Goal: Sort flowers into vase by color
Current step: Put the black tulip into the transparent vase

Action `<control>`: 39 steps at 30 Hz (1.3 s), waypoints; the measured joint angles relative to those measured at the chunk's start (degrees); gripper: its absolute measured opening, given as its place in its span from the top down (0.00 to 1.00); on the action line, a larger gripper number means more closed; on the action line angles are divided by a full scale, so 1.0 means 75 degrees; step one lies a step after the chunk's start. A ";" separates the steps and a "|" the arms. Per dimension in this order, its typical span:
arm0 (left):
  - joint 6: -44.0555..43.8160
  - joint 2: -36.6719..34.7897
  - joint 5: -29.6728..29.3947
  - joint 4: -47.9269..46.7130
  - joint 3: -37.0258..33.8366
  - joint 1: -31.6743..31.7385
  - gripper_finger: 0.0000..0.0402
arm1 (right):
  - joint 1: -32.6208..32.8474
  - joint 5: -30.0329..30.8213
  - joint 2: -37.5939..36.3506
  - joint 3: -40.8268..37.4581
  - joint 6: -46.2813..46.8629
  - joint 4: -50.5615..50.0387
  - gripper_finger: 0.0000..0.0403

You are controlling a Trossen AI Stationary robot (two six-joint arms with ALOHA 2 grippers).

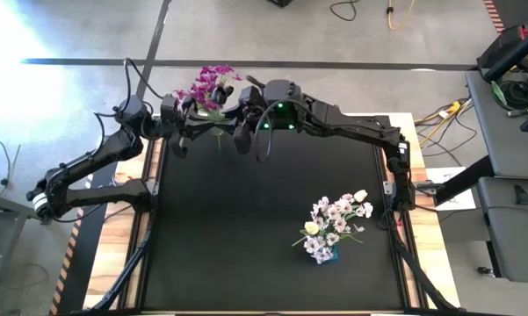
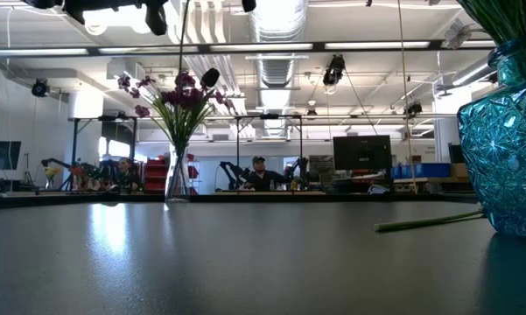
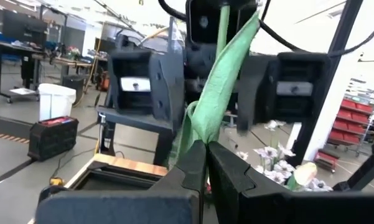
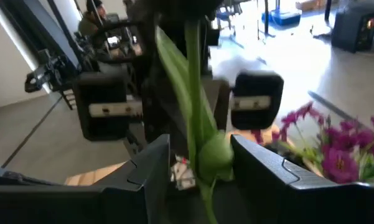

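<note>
The arm of my left gripper stretches over the clear vase, so my right gripper next takes the stem (image 4: 198, 106) and, once my left gripper is out of the way, lowers it into that vase.
Both grippers meet high above the table's far edge, facing each other. My left gripper (image 3: 204, 155) (image 1: 193, 127) is shut on a green stem with a long leaf (image 3: 219, 81) that stands upright. My right gripper (image 4: 202, 149) (image 1: 237, 133) is open, with a finger on either side of the same stem (image 4: 199, 106) and a gap showing. The held flower's blossom is hidden. Magenta sprays (image 1: 206, 86) (image 2: 179, 92) stand in a clear vase (image 2: 177, 179), with a dark bud (image 2: 210, 77) among them. White and cream flowers (image 1: 336, 219) stand in a teal vase (image 2: 508, 131). My left gripper pinches the stem and its leaf base (image 3: 202, 134) between its two fingers, which come in level and lie across the stem. The flower is lifted clear of the table and stays upright, running above and below the fingers.
The clear vase stands at the black mat's far edge, right behind the grippers. The teal vase is near the right near corner, and one green stem (image 2: 429, 223) lies on the mat beside it. Wooden table edges (image 1: 105, 246) frame the mat. People sit at benches far behind.
</note>
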 joint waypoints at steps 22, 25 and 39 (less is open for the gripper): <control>-0.0528 0.0005 0.0666 0.0727 0.0000 0.0873 1.00 | 0.0004 0.0410 -0.0282 -0.0104 0.0573 0.0205 0.57; -0.0543 0.0025 0.0775 0.0732 0.0000 0.0876 1.00 | -0.0007 0.0379 -0.0134 -0.0111 0.0698 0.0559 0.57; -0.0685 0.0197 0.1113 0.0729 0.0003 0.0876 1.00 | -0.0085 0.0270 0.0286 -0.0108 0.0881 0.1572 0.59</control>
